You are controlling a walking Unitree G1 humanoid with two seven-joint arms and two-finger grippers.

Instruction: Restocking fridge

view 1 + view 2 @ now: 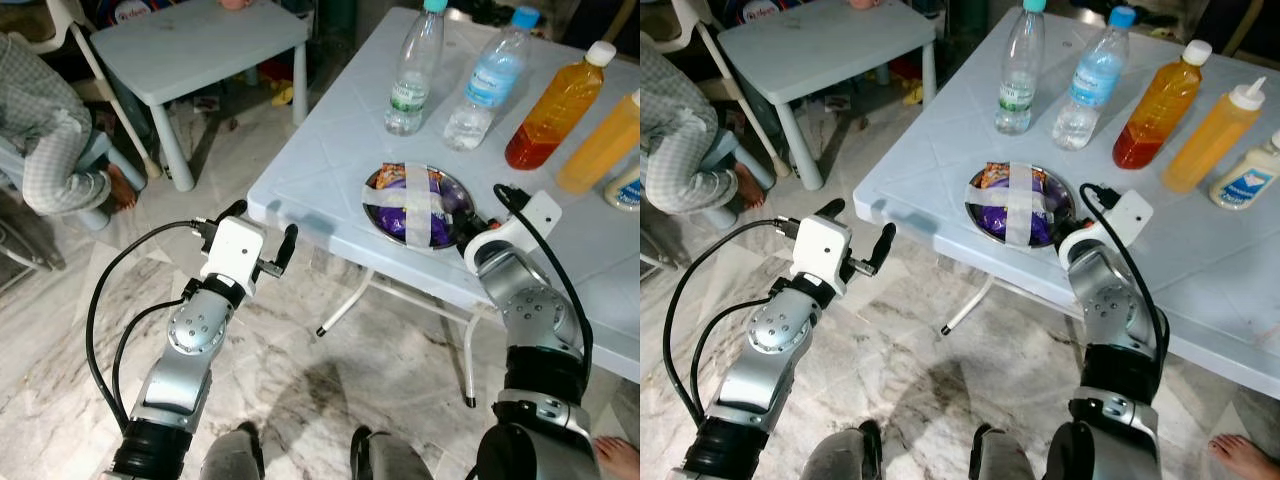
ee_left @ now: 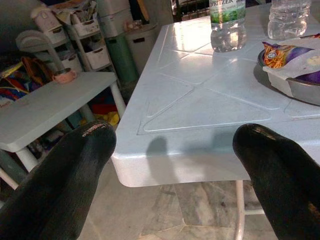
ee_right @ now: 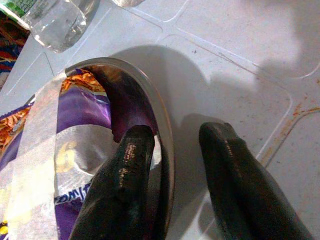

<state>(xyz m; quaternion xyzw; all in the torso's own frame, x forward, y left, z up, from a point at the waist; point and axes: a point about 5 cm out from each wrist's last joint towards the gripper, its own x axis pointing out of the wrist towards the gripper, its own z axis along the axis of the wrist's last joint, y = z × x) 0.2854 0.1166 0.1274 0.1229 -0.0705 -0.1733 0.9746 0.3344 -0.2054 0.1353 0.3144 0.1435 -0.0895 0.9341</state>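
I expect the purple snack packets (image 1: 393, 219) to stay in place inside the steel bowl when I carry the bowl by its rim, because white tape strips (image 1: 418, 196) cross over it.
A steel bowl (image 1: 418, 205) holding purple snack packets, with white tape strips crossed over it, sits near the front edge of the pale blue table (image 1: 330, 150). My right gripper (image 3: 177, 135) is open at the bowl's right rim (image 3: 161, 115). One finger (image 3: 127, 170) is inside the bowl and the other (image 3: 230, 170) is outside on the tabletop. My left gripper (image 1: 265, 218) hangs open in the air just off the table's front left corner (image 2: 130, 170), holding nothing.
Two water bottles (image 1: 415, 70) (image 1: 485, 85), an orange juice bottle (image 1: 555, 105), a yellow squeeze bottle (image 1: 605, 140) and a white bottle (image 1: 625, 185) stand behind the bowl. A small table (image 1: 200, 40) and a seated person (image 1: 45, 130) are at the left. Marble floor lies below.
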